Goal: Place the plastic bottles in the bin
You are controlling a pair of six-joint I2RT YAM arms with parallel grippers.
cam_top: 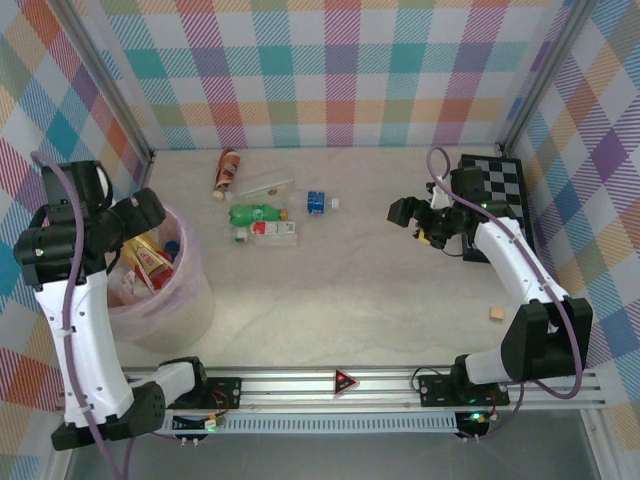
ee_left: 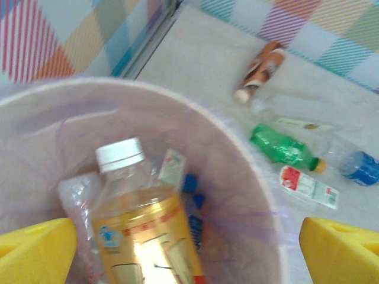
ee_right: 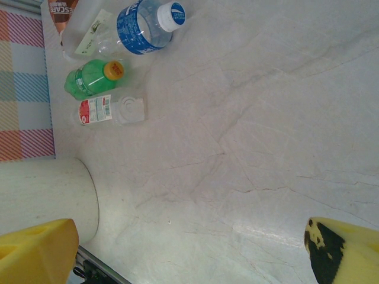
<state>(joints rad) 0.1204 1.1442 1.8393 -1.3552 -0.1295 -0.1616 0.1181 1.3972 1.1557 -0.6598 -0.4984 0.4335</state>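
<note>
I keep moving my left gripper toward the blue label (cam_top: 316, 202) and close it around that, because the blue-labelled bottle's end with the cap (cam_top: 333, 203) lies clear of the green bottle.
My left gripper (ee_left: 186, 260) hangs open over the pink-lilac bin (ee_left: 260, 195), its yellow fingers (ee_left: 35, 248) spread wide. Below them, a yellow-labelled bottle (ee_left: 139, 225) with a white cap lies loose inside the bin on other bottles. On the table beyond the bin lie a brown bottle (cam_top: 227, 172), a clear bottle (cam_top: 262, 188), a green bottle (cam_top: 257, 213), a red-labelled clear bottle (cam_top: 268, 232) and a blue-labelled bottle (cam_top: 318, 202). My right gripper (cam_top: 402, 212) is open and holds nothing. It hovers over bare table right of the blue-labelled bottle (ee_right: 145, 23).
A black-and-white checkerboard (cam_top: 497, 185) lies at the far right behind the right arm. A small tan block (cam_top: 494, 314) sits near the front right. The bin (cam_top: 175, 300) stands at the front left, close to the left arm. Checked walls enclose the table.
</note>
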